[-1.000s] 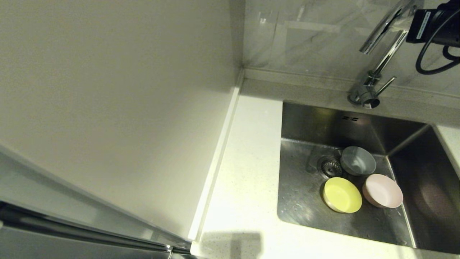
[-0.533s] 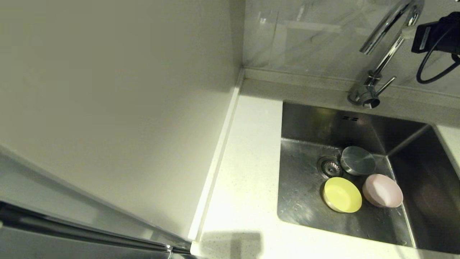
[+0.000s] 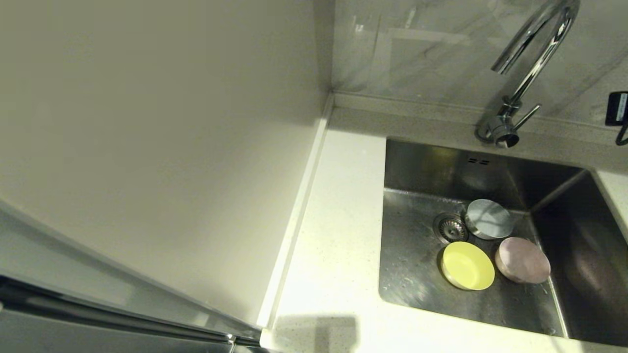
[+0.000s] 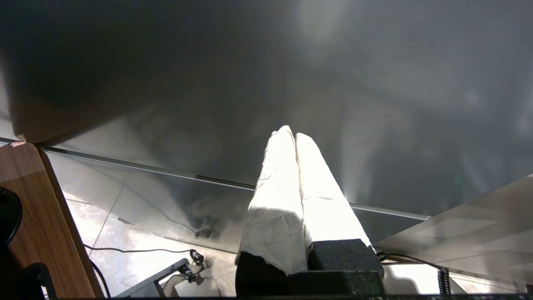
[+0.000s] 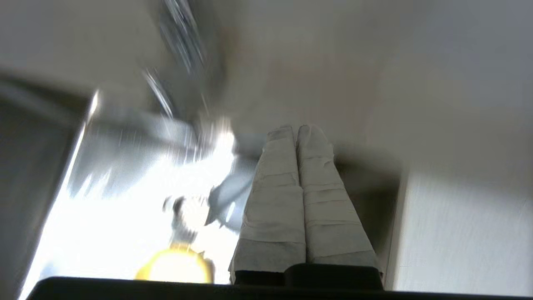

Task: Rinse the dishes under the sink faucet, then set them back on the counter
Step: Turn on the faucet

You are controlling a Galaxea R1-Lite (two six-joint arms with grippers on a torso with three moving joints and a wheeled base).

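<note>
The faucet lever is out of line with my right gripper, which points at the back wall (image 5: pixel 300 75). I should turn that gripper and reach the lever from its loose end (image 3: pixel 536 108).
Three dishes lie in the sink (image 3: pixel 412 264): a pale blue bowl (image 3: pixel 489 219) beside the drain (image 3: pixel 450 228), a yellow bowl (image 3: pixel 467 265) and a pink bowl (image 3: pixel 522 260) nearer the front. The faucet (image 3: pixel 537 41) arches over the basin, its lever (image 3: pixel 527 116) sticking out at the base. Only a black piece of my right arm (image 3: pixel 617 109) shows at the right edge, well above the sink. My right gripper (image 5: pixel 297 130) is shut and empty, with the yellow bowl (image 5: pixel 175 264) blurred below it. My left gripper (image 4: pixel 290 134) is shut, parked low beside a dark panel.
White counter (image 3: pixel 338 220) runs left of the sink, bounded by a raised edge strip (image 3: pixel 294 220) and a tall pale side wall (image 3: pixel 147 147). Grey marbled tiles (image 3: pixel 417 49) stand behind. Floor cables (image 4: pixel 137 250) and a wooden board (image 4: pixel 41 216) show under the left arm.
My right arm has swung away from the top of the faucet, down and to the right, almost out of the head view. The blue bowl's inside now glints. The dishes have not shifted.
</note>
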